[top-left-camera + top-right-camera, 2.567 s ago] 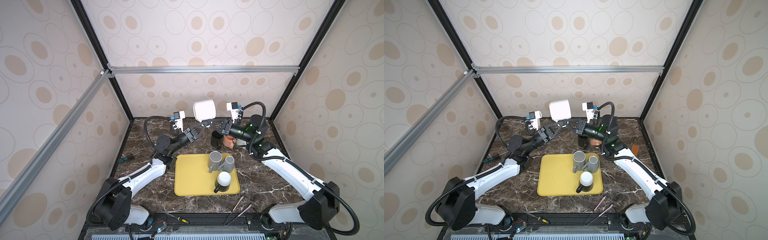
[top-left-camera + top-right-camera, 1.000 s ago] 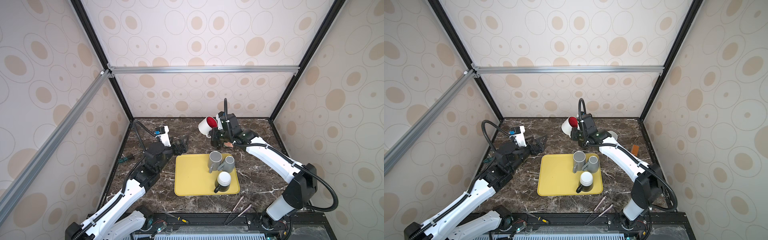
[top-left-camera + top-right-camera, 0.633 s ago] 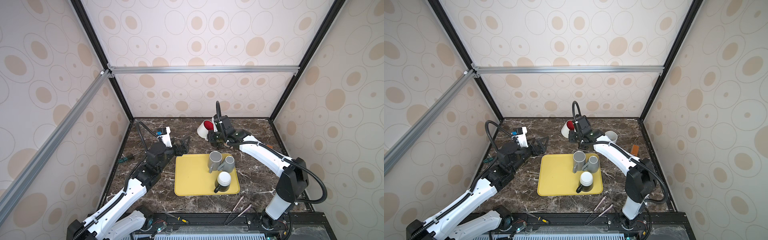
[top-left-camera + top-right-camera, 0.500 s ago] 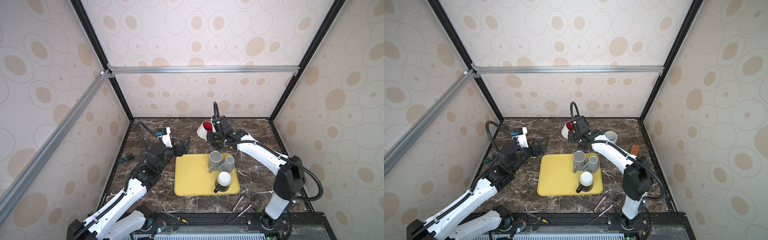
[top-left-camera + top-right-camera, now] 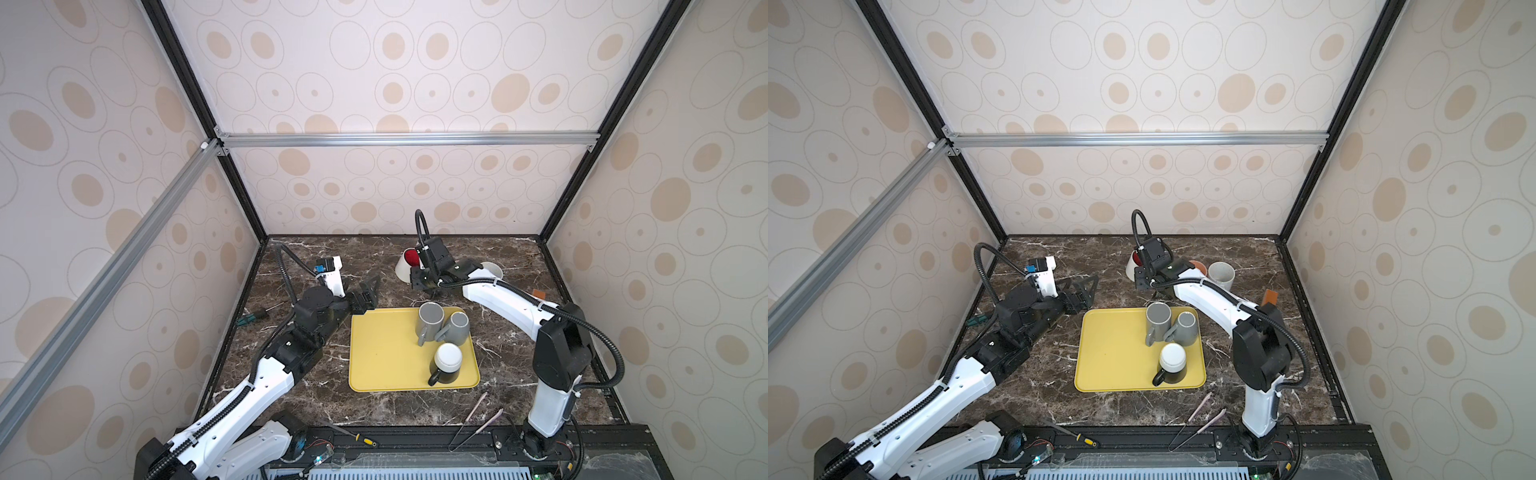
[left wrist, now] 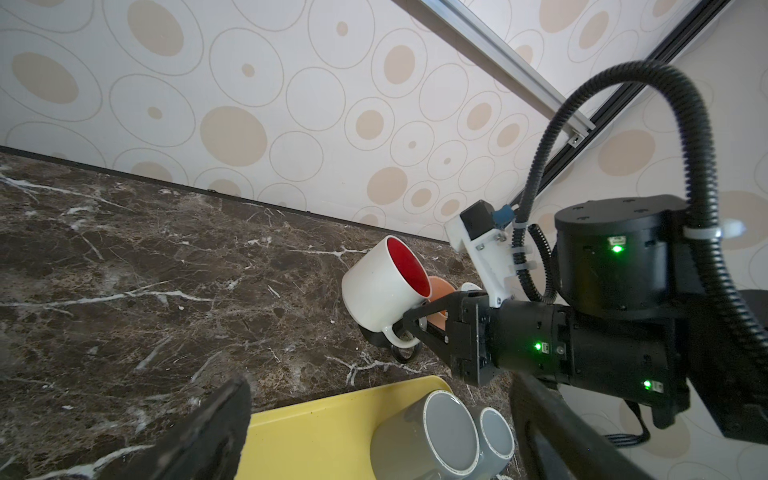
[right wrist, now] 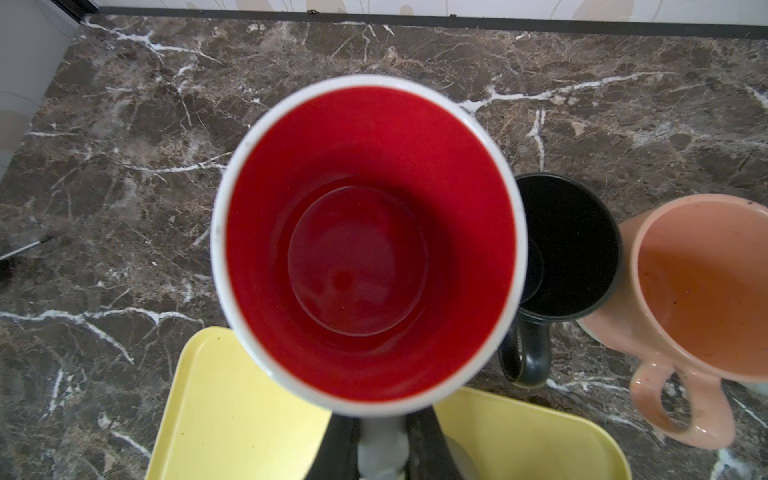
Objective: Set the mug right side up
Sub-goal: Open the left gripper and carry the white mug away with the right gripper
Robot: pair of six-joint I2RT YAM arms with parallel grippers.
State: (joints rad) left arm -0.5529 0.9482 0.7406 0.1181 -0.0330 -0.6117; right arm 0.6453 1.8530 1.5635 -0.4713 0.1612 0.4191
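The white mug's opening [image 5: 411,257] is facing up over open marble [image 5: 400,293]. I should go on lowering and levelling the mug with my right gripper until the mug's base sits flat before I let go.
The mug [image 5: 404,266] [image 5: 1131,266] is white outside and red inside. It hangs low over the marble at the back middle in both top views, mouth upward and tilted. My right gripper [image 7: 381,440] is shut on the mug's handle [image 6: 397,334], and the red inside [image 7: 365,241] fills the right wrist view. From the left wrist view, the right gripper [image 6: 411,326] pinches the handle beside the mug [image 6: 378,286]. The base does not touch the table. My left gripper [image 5: 370,287] [image 5: 1084,287] [image 6: 380,432] stands open and empty, left of the tray.
A yellow tray [image 5: 378,357] holds two grey mugs [image 5: 430,319] and a black mug [image 5: 446,363] with its white bottom up. A black mug [image 7: 569,249], a peach mug [image 7: 698,286] and a cream mug [image 5: 492,270] stand beside the held mug. Tweezers [image 5: 478,419] lie in front.
The left gripper let go of the mug and drew back to the left. The right gripper turned the mug mouth up and brought it down and leftward toward the table.
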